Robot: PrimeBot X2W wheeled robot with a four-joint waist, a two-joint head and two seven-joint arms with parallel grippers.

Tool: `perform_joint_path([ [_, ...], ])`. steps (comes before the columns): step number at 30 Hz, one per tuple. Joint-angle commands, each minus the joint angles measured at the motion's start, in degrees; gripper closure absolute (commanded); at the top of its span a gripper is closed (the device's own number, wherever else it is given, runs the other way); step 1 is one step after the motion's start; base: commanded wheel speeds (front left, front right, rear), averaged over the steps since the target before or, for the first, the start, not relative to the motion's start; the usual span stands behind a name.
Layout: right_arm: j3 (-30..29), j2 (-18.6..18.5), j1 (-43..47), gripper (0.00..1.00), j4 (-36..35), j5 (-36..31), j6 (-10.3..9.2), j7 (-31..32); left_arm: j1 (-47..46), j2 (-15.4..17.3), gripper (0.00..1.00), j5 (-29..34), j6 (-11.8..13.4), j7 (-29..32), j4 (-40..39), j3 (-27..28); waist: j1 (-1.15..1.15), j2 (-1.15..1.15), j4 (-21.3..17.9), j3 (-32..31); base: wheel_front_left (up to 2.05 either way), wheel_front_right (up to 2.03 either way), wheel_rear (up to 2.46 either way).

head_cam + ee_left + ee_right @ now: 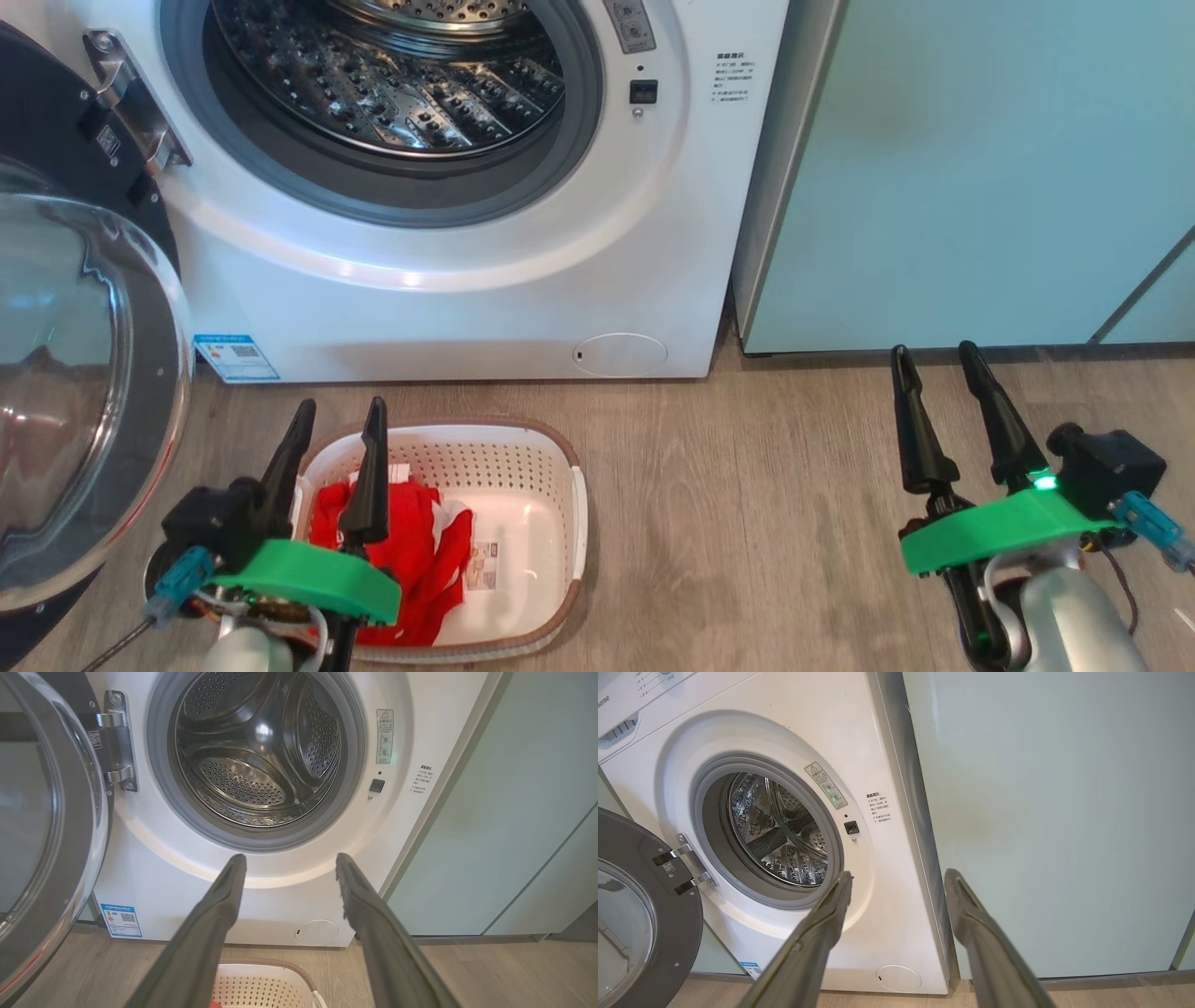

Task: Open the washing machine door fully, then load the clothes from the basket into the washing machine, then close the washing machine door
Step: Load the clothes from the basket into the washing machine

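I expect the top piece (410, 511) to come up alone when I lift, leaving more red clothes behind, because the red clothes lie heaped in loose, separate folds (445, 558).
The white washing machine (467, 280) (154, 872) (896, 914) stands ahead with its steel drum (392, 75) (261, 760) (777, 835) bare. Its door (84, 373) (42, 826) (640, 910) is swung wide to the left, glass bowl facing me. On the floor before it sits the white basket (551, 523) (261, 987) holding red clothes (420, 551). My left gripper (341, 415) (289, 858) hovers open above the basket's left side, nothing between its fingers. My right gripper (934, 359) (899, 875) stands open over bare floor far to the right, also holding nothing.
Pale teal cabinets (980, 168) (514, 835) (1055, 821) adjoin the machine's right side. Wooden floor (747, 523) spreads between the basket and my right gripper. A round filter cover (619, 355) and a blue sticker (235, 358) sit low on the machine's front.
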Motion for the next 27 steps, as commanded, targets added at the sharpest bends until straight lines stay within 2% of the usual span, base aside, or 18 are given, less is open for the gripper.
perform_joint_path([
  [1,1.5,0.0,-1.3,0.00,-1.6,-0.3,0.00,-0.4,-1.6,0.6,0.00,0.3,0.4,-0.3,-2.1,1.9,0.00,0.00,0.0,-0.1,0.00,0.00,0.00],
  [18,1.9,0.0,-1.3,0.00,-1.6,-0.3,0.00,-0.4,-1.1,0.6,0.00,-0.1,0.8,-0.3,-1.5,1.6,0.00,0.00,0.2,0.1,0.00,0.00,0.00],
  [27,1.7,0.0,-2.0,0.00,-2.1,0.1,0.00,-0.4,-2.0,0.6,0.00,0.8,1.7,-0.3,4.3,1.0,0.00,0.00,-0.3,2.6,0.00,0.00,0.00],
])
